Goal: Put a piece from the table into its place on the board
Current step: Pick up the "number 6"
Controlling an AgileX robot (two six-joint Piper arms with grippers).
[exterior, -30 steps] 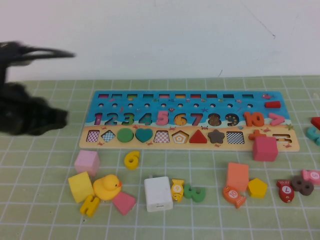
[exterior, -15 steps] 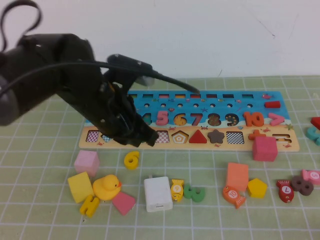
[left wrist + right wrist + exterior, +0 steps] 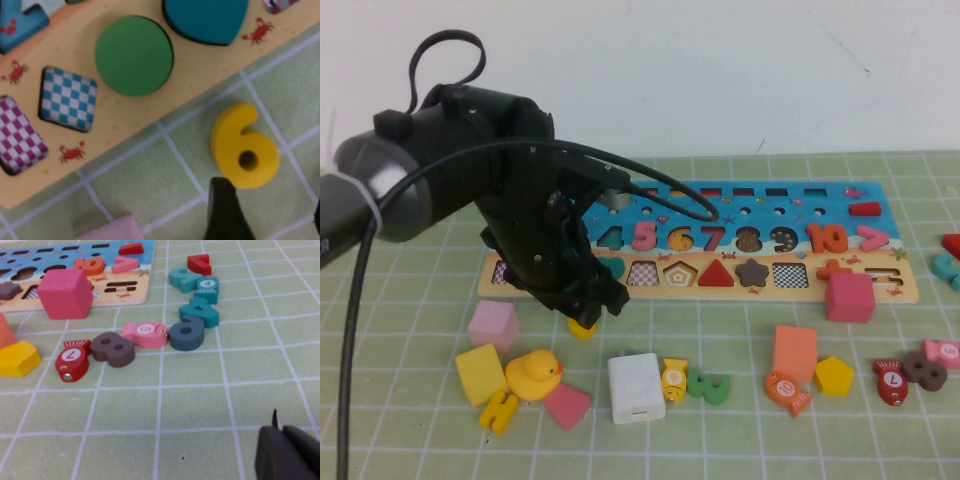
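Note:
I can see the yellow numeral (image 3: 231, 131) clear of the board and lined up with my left gripper's open fingers, so I keep going down until they are on both sides of its round end (image 3: 250, 167).
The yellow numeral 6 (image 3: 245, 147) lies flat on the green gridded table (image 3: 720, 440), just in front of the board's (image 3: 880, 290) lower band near the green circle. In the high view only its edge (image 3: 582, 330) shows under my left arm. My left gripper (image 3: 590, 312) hangs low right over it. In the left wrist view it (image 3: 270, 220) is open, with one finger (image 3: 225, 210) close beside the 6 and the other at the picture's edge; nothing is held. My right gripper (image 3: 282, 450) is shut and empty, well above the table to the right of the board.
A pink cube (image 3: 493, 325), yellow cube (image 3: 480, 372), duck (image 3: 534, 374) and yellow angular piece (image 3: 500, 410) lie left of the 6. A white block (image 3: 636, 387), green 3 (image 3: 710, 386), orange cube (image 3: 794, 352) and yellow pentagon (image 3: 834, 375) lie to its right.
My left arm has swung in from the far left, crossed the board's left end and come down over the yellow 6. The pieces have not moved.

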